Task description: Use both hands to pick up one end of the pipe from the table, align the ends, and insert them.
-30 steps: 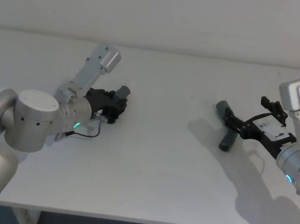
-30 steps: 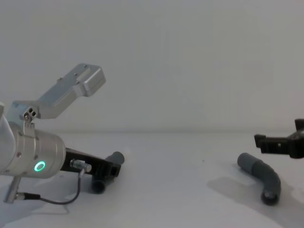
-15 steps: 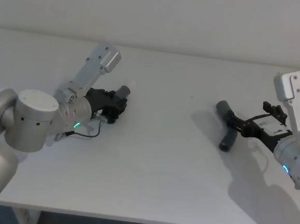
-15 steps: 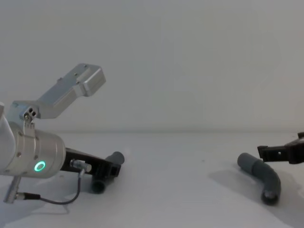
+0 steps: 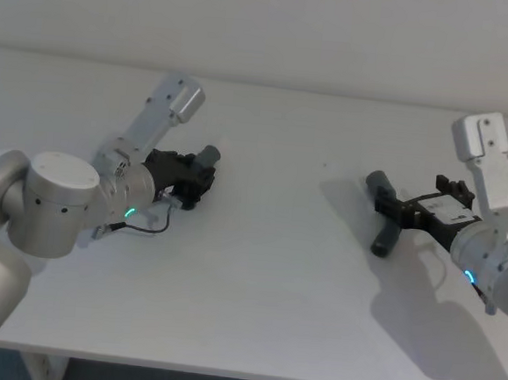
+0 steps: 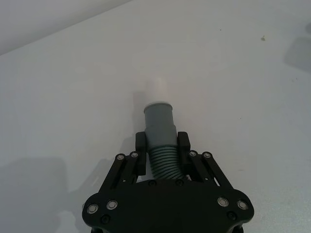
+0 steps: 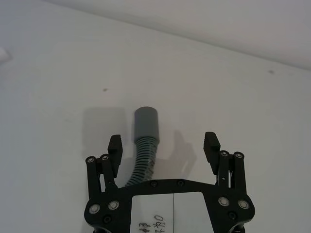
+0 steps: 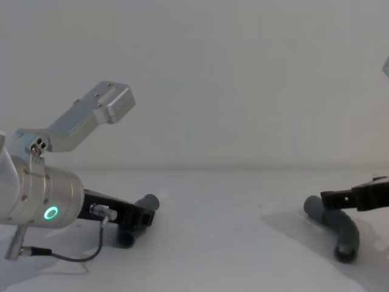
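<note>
I expect the bent piece to keep its socket end (image 8: 313, 207) sticking out firmly when I lift it, because it holds a smooth curve along its thick ribbed part (image 8: 345, 229).
On the white table (image 5: 274, 271), my left gripper (image 5: 201, 173) is shut on the ribbed part of the nearly straight pipe piece (image 6: 160, 124). That piece's paler tip (image 6: 158, 90) points away from the fingers, and it rests low on the table (image 8: 146, 204). At the right lies the elbow-bent pipe piece (image 5: 383, 231), also seen from the side (image 8: 343, 231). My right gripper (image 7: 163, 143) is open and low over it. The bent piece's ribbed part and socket end (image 7: 146, 116) lie between the jaws, nearer one finger and touching neither.
The wide middle of the table between the two arms holds only a tiny dark speck (image 5: 324, 166). A white wall rises behind the table's far edge. The left wrist's cable (image 8: 67, 255) hangs in a loop above the surface.
My right gripper has lowered and moved in over the bent piece, which now lies between its open fingers. The left gripper and its piece have not moved.
</note>
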Tool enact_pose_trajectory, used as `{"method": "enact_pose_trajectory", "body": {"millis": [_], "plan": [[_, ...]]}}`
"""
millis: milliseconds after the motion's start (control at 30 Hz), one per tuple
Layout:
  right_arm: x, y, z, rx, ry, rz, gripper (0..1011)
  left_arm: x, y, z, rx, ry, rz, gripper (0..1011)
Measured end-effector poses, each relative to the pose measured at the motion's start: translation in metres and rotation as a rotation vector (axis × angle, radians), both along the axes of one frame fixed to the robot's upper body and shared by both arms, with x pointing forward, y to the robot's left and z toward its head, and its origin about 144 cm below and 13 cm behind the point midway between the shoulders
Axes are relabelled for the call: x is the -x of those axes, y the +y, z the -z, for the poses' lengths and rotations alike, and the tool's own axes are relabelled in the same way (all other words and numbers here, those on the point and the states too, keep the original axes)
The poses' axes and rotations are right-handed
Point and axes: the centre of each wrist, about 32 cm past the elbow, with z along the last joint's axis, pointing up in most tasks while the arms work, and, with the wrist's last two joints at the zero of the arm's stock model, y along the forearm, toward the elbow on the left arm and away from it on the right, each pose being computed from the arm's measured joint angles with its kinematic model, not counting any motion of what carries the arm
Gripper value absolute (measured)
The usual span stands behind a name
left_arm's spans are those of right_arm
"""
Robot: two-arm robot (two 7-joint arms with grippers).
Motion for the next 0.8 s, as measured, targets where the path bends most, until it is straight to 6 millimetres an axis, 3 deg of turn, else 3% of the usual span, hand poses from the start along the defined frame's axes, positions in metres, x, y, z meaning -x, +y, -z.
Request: {"method": "enact_pose_trajectory", "body": {"millis": [800], "plan": [[-0.006,0.019,0.001,0.004,0.06,-0.007,1000,0.0,0.0,0.0,0.0,0.0,0.0,371]]}}
